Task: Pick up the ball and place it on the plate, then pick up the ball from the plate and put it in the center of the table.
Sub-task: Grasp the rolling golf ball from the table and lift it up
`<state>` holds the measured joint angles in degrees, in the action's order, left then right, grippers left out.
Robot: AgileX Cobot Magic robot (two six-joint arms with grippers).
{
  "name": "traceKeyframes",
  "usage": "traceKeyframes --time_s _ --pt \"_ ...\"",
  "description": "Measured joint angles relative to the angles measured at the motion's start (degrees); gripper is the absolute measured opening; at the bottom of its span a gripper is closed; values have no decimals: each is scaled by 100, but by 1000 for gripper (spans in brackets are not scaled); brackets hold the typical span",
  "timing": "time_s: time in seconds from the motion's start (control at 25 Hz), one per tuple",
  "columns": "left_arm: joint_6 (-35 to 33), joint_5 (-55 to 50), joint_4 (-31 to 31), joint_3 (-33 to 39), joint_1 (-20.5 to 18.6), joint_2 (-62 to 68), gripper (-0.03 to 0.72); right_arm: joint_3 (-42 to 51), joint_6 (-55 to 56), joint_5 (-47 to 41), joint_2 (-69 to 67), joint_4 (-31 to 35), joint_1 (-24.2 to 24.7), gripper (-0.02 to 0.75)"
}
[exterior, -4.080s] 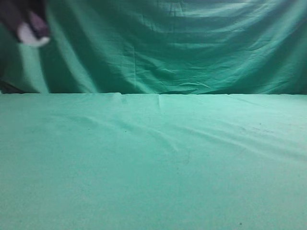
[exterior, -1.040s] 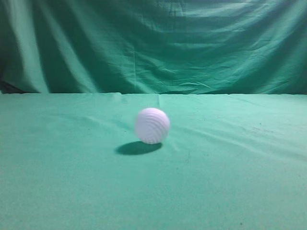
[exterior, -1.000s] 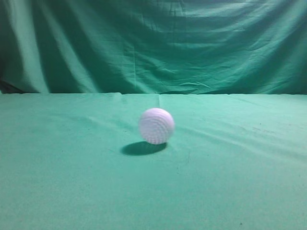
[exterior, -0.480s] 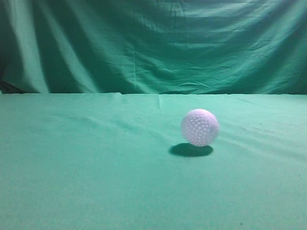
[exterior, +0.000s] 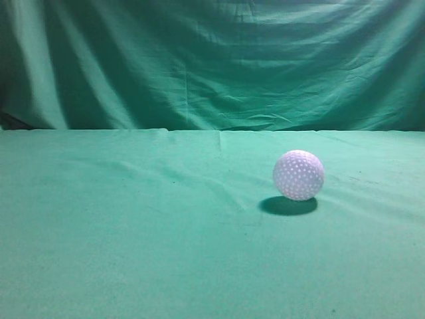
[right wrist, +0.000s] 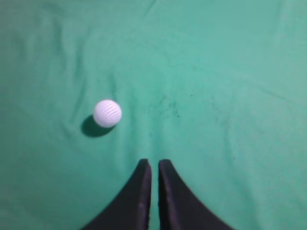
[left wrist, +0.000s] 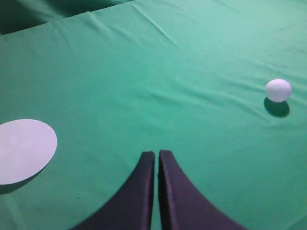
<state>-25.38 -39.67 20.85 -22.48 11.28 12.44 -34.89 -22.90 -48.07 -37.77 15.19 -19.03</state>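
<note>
The ball (exterior: 299,175) is a long way from my left gripper and the plate, so my right gripper should pick the ball up and put it down nearer the plate (exterior: 133,161).
The white dimpled golf ball (exterior: 299,175) lies free on the green cloth table (exterior: 133,252), right of the middle in the exterior view. It also shows at the far right of the left wrist view (left wrist: 278,90) and at the left of the right wrist view (right wrist: 107,113). The white round plate (left wrist: 21,150) lies at the left edge of the left wrist view, with nothing on it. My left gripper (left wrist: 157,153) is shut and empty, well apart from both ball and plate. My right gripper (right wrist: 154,162) is shut and empty, with the ball ahead and to its left.
A darker green draped curtain (exterior: 212,60) hangs behind the table's far edge. The cloth has light wrinkles around the ball. No arm shows in the exterior view.
The ball has rolled to the right across the table, from near the middle to right of the middle. About four seconds ago a gripper held it high at the upper left.
</note>
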Motion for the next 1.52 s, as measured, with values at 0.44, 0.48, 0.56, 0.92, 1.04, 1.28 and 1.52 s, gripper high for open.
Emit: traceKeyframes --time_s 0.44,0.48,0.56,0.92,1.04,1.28,1.52 --pt "0 0 -98 12 0 -17 0 -1063 914 4 -2638 -1283 -1834 50" --pt "0 0 -98 22 0 -17 0 -1153 926 36 -2857 -1322 -1913 50" --pt "0 0 -98 24 0 -17 0 -1288 938 98 -3218 -1354 -2028 94" --pt "0 0 -98 34 0 -17 0 -1860 1422 240 -4749 -1330 -2124 542" --pt "-4 0 -98 34 0 -17 0 -2057 1589 258 -5247 -1330 -2124 570" --pt "-4 10 -98 34 0 -17 0 -2424 1716 311 -6021 -1341 -2124 570" --pt "-4 10 -98 34 0 -17 0 -2504 1716 424 -6421 -1353 -2124 458"
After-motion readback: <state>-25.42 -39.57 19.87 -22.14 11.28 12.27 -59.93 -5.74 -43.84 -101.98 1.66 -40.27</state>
